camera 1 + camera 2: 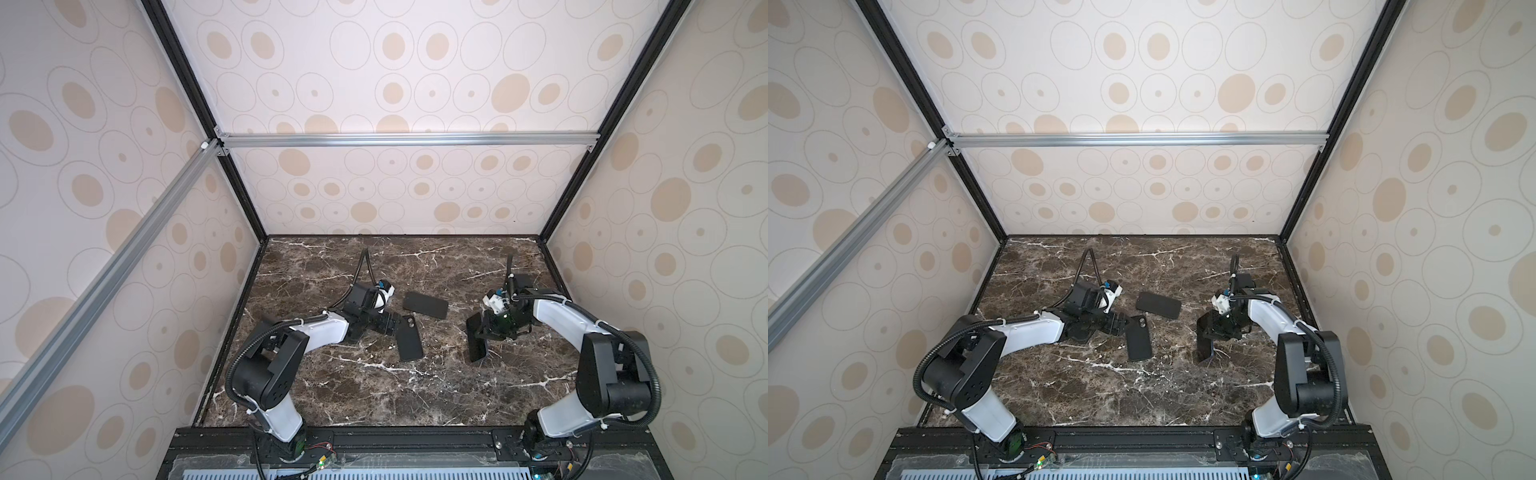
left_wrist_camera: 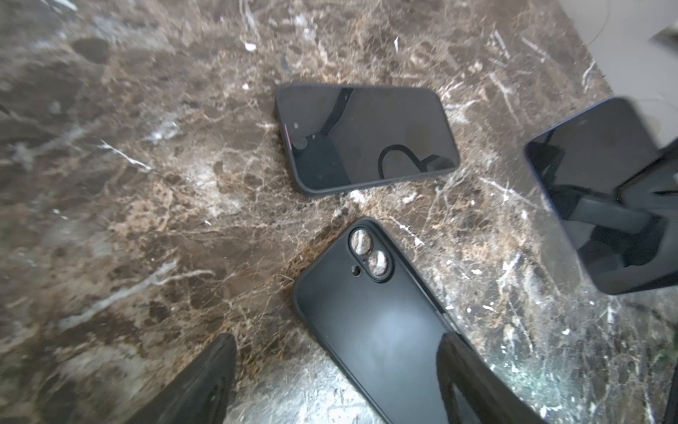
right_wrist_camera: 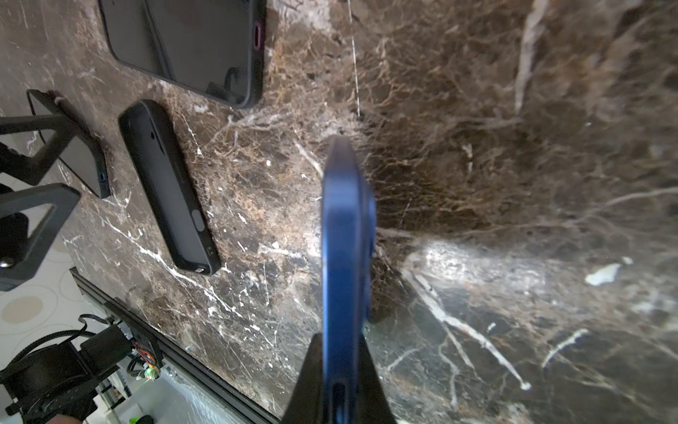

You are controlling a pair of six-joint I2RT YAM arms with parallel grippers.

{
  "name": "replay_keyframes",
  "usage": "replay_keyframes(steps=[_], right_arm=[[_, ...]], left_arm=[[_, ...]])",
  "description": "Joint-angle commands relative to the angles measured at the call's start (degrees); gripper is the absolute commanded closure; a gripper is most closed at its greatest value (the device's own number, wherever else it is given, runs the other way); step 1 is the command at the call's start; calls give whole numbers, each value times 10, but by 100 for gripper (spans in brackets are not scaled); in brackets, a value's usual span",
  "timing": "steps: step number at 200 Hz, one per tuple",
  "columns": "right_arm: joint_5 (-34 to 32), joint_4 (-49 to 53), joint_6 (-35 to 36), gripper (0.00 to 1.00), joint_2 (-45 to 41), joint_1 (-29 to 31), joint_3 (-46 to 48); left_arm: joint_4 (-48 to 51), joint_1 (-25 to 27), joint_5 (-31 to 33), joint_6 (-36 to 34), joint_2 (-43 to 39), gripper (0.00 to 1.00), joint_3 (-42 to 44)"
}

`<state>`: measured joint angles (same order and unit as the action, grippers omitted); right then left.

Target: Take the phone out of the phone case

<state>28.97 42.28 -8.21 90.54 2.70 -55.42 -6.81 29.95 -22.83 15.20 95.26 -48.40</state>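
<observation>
Next, I lay the blue phone flat with my right gripper, then remove the case (image 1: 415, 339), since the empty black case lies close in front of the dark phone (image 1: 414, 315).
The empty black phone case (image 1: 409, 338) (image 1: 1139, 340) lies flat on the marble table, and the stone shows through its camera holes in the left wrist view (image 2: 370, 253). My left gripper (image 1: 388, 323) (image 2: 335, 356) stands wide open over the case's end. One of its fingers (image 2: 473, 381) hangs over the case's edge, the other over bare table, and nothing is gripped. My right gripper (image 1: 492, 328) (image 3: 341, 367) is shut on the blue phone (image 1: 476, 341) (image 3: 345, 238). It holds the phone on edge above the table, clear of the case.
A second dark phone in a black case (image 1: 426, 304) (image 2: 367, 136) lies screen up between the two arms, just behind the empty case. The table (image 1: 374, 395) is walled on three sides, with a black rail (image 1: 395, 436) along the front.
</observation>
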Motion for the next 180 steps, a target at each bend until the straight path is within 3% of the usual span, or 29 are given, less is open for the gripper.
replay_keyframes(steps=[1,70,130,180], right_arm=[[51,14,45,99,31,-5,-28],[79,25,69,91,91,-19,-49],[64,27,71,69,112,-30,-49],[44,21,69,63,117,-33,-47]], left_arm=[[10,2,1,-2,-21,14,-1],[27,2,-9,0,-33,14,-6],[34,2,-16,2,-38,14,-3],[34,2,-17,5,-42,14,-1]])
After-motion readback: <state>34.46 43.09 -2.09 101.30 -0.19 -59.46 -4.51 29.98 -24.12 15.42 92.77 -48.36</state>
